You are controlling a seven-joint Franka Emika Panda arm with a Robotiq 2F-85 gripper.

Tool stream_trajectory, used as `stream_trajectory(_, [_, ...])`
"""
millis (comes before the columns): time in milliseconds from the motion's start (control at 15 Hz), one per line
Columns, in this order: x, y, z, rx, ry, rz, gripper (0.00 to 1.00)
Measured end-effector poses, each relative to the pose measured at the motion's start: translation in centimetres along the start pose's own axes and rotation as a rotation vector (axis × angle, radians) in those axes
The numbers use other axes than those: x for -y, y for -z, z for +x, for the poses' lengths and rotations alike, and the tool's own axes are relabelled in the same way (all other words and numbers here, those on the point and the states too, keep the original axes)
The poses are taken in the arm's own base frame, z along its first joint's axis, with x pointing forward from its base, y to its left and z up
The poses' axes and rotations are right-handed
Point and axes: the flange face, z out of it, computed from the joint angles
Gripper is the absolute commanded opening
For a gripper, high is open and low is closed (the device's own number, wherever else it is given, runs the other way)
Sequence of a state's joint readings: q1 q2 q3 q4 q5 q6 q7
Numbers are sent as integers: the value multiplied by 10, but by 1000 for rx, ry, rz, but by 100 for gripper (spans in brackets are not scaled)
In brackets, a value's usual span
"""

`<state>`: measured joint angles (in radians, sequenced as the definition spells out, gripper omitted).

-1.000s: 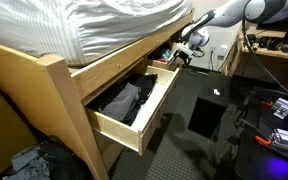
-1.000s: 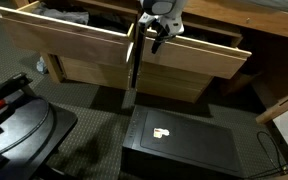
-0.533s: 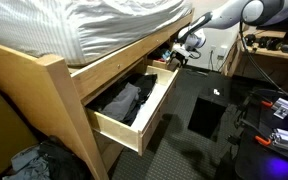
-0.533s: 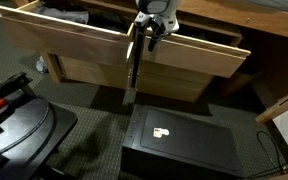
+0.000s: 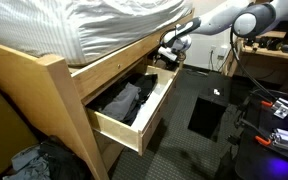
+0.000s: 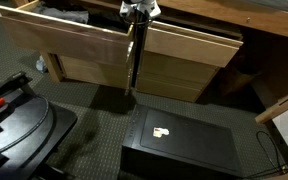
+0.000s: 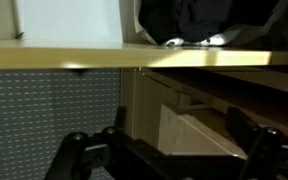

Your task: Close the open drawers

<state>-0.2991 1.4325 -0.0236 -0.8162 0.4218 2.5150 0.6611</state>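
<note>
My gripper is in the gap [image 6: 136, 58] next to the far-out drawer. Next, I should push the neighbouring, partly open drawer shut; it's too early to back out and go around to the far-out drawer's front panel [image 6: 79, 37].
The bed frame has two pine drawers. One drawer [image 5: 152, 112] stands pulled far out with dark clothes [image 5: 121, 101] inside; it is the left one in an exterior view [image 6: 64, 45]. The other drawer [image 6: 189, 50] sits further in, its front panel close to the frame. My gripper [image 5: 170, 52] is at the frame at the gap between the two drawers, also in an exterior view [image 6: 137, 12]. In the wrist view my gripper [image 7: 169, 150] has its fingers wide apart, with pine wood between them and dark clothes [image 7: 189, 20] above. It holds nothing.
A black box [image 5: 206, 112] lies on the floor in front of the drawers, also in an exterior view [image 6: 179, 145]. Black equipment [image 6: 19, 120] stands nearby. A bed post [image 5: 59, 100] and a grey duvet [image 5: 114, 25] are close. A desk [image 5: 274, 50] stands behind.
My gripper has moved in toward the bed frame. The drawer in front of it has slid back with it. The other drawer has not moved.
</note>
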Motion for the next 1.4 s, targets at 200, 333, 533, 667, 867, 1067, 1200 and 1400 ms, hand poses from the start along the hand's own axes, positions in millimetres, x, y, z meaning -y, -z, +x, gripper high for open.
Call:
stream_trajectory(200, [-1, 0, 1, 0, -1, -1, 100])
stream_trajectory(333, [-2, 0, 2, -1, -3, -1, 100])
stream_trajectory(533, [-5, 9, 14, -52, -47, -33, 100])
stream_trajectory(667, [-3, 32, 34, -127, -103, -56, 100])
stream_trajectory(867, [8, 82, 51, -188, -93, -154, 100])
stream_trajectory(1067, [24, 111, 47, -160, -57, -165, 100])
stream_trajectory(1200, [17, 101, 47, -156, -61, -175, 100])
stream_trajectory(1400, [15, 96, 45, -159, -47, -183, 100])
